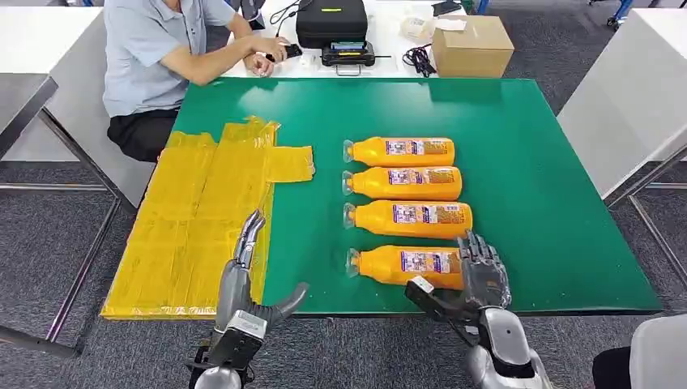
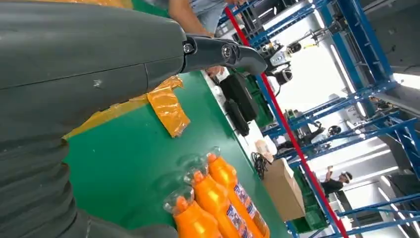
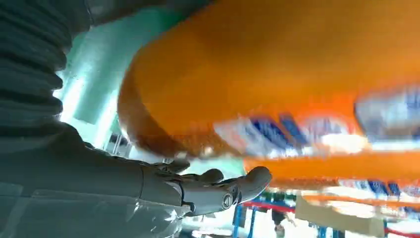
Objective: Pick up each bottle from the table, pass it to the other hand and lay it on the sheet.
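I expect the nearest bottle (image 1: pixel 411 266) to show a hidden front label when I turn it over, since small panels and fine print (image 1: pixel 429 262) face up on it.
Several orange bottles lie side by side on the green table (image 1: pixel 551 203), caps toward the yellow sheet (image 1: pixel 194 219). My right hand (image 1: pixel 474 279) is at the base end of the nearest bottle (image 1: pixel 401 264): fingers over its top, thumb spread on the near side. In the right wrist view this bottle (image 3: pixel 277 74) sits blurred and close, with a gap between it and the thumb (image 3: pixel 223 191). My left hand (image 1: pixel 247 275) is open and holds nothing, its fingers stretched over the sheet's right edge. The left wrist view has the left hand (image 2: pixel 99 59), a sheet corner (image 2: pixel 168 106) and bottle necks (image 2: pixel 213 198).
A person (image 1: pixel 162 57) sits at the table's far left corner, hands on a white table behind it. A black case (image 1: pixel 330 23) and a cardboard box (image 1: pixel 472 46) stand there too. Both my hands are at the table's front edge.
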